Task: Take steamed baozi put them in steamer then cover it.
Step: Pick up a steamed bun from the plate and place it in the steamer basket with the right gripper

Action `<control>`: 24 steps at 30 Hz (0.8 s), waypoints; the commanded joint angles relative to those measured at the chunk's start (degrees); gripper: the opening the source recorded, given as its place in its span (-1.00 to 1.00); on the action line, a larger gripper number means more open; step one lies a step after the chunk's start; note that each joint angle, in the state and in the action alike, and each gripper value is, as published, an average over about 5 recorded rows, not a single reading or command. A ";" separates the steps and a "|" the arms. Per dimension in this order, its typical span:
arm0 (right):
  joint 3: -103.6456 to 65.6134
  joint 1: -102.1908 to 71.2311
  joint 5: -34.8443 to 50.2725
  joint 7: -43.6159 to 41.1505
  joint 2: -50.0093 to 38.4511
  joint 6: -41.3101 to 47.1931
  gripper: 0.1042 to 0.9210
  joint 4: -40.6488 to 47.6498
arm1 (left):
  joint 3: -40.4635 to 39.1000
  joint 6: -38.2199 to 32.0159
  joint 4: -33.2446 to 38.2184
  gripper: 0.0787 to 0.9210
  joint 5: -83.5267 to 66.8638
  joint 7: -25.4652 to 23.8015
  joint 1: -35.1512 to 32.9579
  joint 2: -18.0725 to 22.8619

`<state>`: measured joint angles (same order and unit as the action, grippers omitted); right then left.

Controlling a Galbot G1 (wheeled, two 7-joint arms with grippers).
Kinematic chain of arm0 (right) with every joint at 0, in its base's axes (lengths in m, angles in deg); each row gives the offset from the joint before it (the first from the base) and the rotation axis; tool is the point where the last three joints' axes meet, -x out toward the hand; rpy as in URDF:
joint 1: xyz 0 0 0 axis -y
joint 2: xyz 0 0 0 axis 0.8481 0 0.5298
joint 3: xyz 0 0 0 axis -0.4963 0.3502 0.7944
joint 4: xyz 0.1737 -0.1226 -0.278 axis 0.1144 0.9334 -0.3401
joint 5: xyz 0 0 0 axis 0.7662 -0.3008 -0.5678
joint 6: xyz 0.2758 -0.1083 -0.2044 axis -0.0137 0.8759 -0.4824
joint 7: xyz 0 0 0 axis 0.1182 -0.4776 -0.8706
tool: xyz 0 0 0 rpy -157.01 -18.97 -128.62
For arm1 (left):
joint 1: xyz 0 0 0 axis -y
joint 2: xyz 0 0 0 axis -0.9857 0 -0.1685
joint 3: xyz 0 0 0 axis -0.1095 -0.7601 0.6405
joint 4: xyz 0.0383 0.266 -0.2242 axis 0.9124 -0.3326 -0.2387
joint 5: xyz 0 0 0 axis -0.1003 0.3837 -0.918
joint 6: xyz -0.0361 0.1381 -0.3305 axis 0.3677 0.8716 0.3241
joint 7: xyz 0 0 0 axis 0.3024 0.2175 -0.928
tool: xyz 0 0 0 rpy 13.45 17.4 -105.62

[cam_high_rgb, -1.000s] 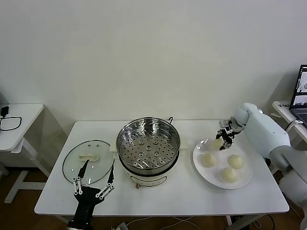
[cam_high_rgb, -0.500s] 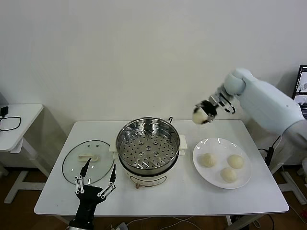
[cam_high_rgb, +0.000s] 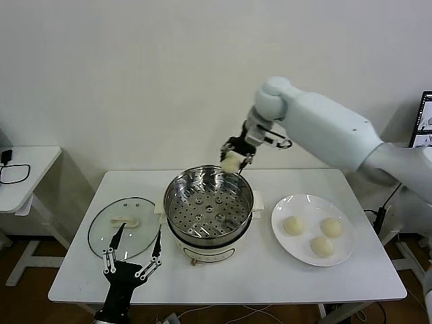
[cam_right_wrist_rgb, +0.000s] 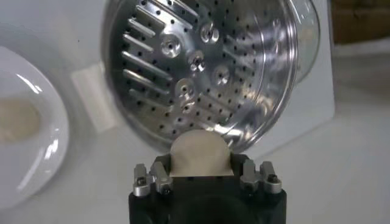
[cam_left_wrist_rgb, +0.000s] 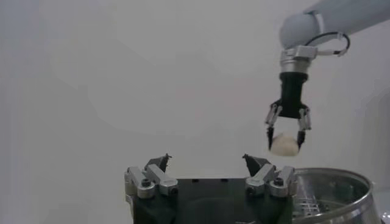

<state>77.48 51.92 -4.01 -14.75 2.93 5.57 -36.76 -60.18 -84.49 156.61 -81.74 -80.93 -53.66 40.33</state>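
The baozi is clear above the steamer's rim and the steamer is open, so my right gripper should now move inward and down and let go on the far part of the steamer's bottom (cam_high_rgb: pixel 206 190).
My right gripper (cam_high_rgb: pixel 233 159) is shut on one cream-white baozi (cam_high_rgb: pixel 232 162) and holds it in the air above the far right rim of the steamer (cam_high_rgb: pixel 209 202). In the right wrist view the baozi (cam_right_wrist_rgb: pixel 200 153) sits between the jaws with the steamer's empty perforated basket (cam_right_wrist_rgb: pixel 201 67) below. Three more baozi (cam_high_rgb: pixel 294 225) lie on the white plate (cam_high_rgb: pixel 283 202) to the steamer's right. My left gripper (cam_high_rgb: pixel 132 258) is open and empty, low at the table's front left, near the glass lid (cam_high_rgb: pixel 125 225). In the left wrist view my left gripper (cam_left_wrist_rgb: pixel 207 164) faces the right gripper (cam_left_wrist_rgb: pixel 285 129) holding the baozi.
The glass lid lies flat on the white table (cam_high_rgb: pixel 270 277), left of the steamer. A small side table (cam_high_rgb: pixel 27 169) with a cable stands at the far left. A laptop (cam_high_rgb: pixel 422 128) is at the right edge.
My right gripper lifted one baozi off the plate and carried it left, from the plate to above the steamer's rim. The left arm barely moved.
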 commanded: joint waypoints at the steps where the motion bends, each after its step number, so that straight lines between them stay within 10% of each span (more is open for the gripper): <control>1: 0.06 -3.37 -8.56 0.56 9.53 -4.02 0.36 6.95 | 0.01 -0.09 0.18 0.77 -0.05 0.06 0.04 0.07; 24: -2.70 -8.54 -13.53 2.30 14.19 -4.36 0.45 15.97 | 0.67 -0.34 0.10 0.77 -0.47 0.29 0.33 0.03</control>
<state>75.20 44.45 -15.80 -12.89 15.39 1.70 -22.85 -59.58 -84.90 156.61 -82.14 -80.67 -53.36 40.35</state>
